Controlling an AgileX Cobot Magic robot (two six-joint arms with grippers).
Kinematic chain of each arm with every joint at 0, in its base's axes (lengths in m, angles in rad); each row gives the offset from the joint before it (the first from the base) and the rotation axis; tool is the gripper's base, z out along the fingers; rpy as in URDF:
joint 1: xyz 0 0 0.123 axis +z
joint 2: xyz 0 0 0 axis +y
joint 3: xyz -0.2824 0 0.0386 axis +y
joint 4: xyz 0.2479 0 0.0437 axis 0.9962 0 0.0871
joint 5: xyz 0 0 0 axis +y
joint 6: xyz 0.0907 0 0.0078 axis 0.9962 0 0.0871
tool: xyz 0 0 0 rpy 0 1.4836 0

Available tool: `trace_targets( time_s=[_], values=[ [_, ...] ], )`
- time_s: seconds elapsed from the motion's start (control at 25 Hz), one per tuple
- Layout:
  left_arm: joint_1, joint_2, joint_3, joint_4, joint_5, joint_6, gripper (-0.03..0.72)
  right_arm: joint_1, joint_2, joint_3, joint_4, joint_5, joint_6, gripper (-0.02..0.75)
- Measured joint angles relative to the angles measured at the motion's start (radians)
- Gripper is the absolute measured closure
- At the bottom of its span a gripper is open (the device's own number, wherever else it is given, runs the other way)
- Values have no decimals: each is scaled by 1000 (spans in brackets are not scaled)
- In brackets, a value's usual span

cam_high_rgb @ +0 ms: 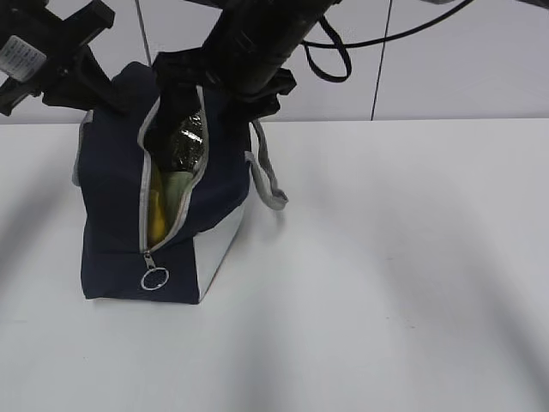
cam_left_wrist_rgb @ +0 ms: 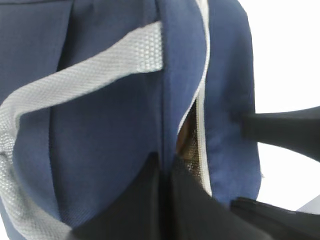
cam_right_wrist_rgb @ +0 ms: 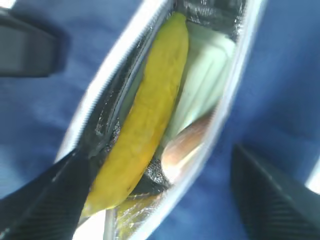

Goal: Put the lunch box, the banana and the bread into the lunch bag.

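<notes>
The lunch bag's navy side (cam_high_rgb: 214,204) sags over the bag's base, so the lunch bag will stretch tall with its food low inside when the robot lifts both of the bag's edges.
The navy lunch bag (cam_high_rgb: 111,197) stands on the white table with its zipper open. Inside it, the right wrist view shows the yellow banana (cam_right_wrist_rgb: 150,110), the sage-green lid of the lunch box (cam_right_wrist_rgb: 205,75) beside it, and the brown bread (cam_right_wrist_rgb: 182,145) at the near end. The banana (cam_high_rgb: 156,210) and the green lid (cam_high_rgb: 177,190) also show through the opening in the exterior view. My left gripper (cam_left_wrist_rgb: 166,162) is shut on the bag's fabric edge beside the zipper. My right gripper (cam_right_wrist_rgb: 160,155) is open over the opening, one finger on each side of it.
The zipper's ring pull (cam_high_rgb: 154,279) hangs at the bag's front bottom. A grey handle (cam_high_rgb: 268,176) droops to the bag's right. The white table (cam_high_rgb: 395,275) extends to the right and front. A pale wall stands behind.
</notes>
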Motion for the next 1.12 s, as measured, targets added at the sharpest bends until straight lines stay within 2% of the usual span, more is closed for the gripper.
trace_targets(
  time_s=[0.16,0.32,0.48,0.68,0.84,1.12],
  values=[
    [0,0,0,0,1,0,691,0,0,-78,-67,94,13,111],
    [0,0,0,0,3,0,691,-11,0,-144,-137,183,55,196],
    [0,0,0,0,3,0,691,-43,0,-150,-147,201,74,249],
    [0,0,0,0,3,0,691,-78,0,-152,-145,205,78,260],
    [0,0,0,0,3,0,691,-79,3,-152,-138,207,80,262],
    [0,0,0,0,3,0,691,-81,60,-152,-122,207,80,331]
  ],
)
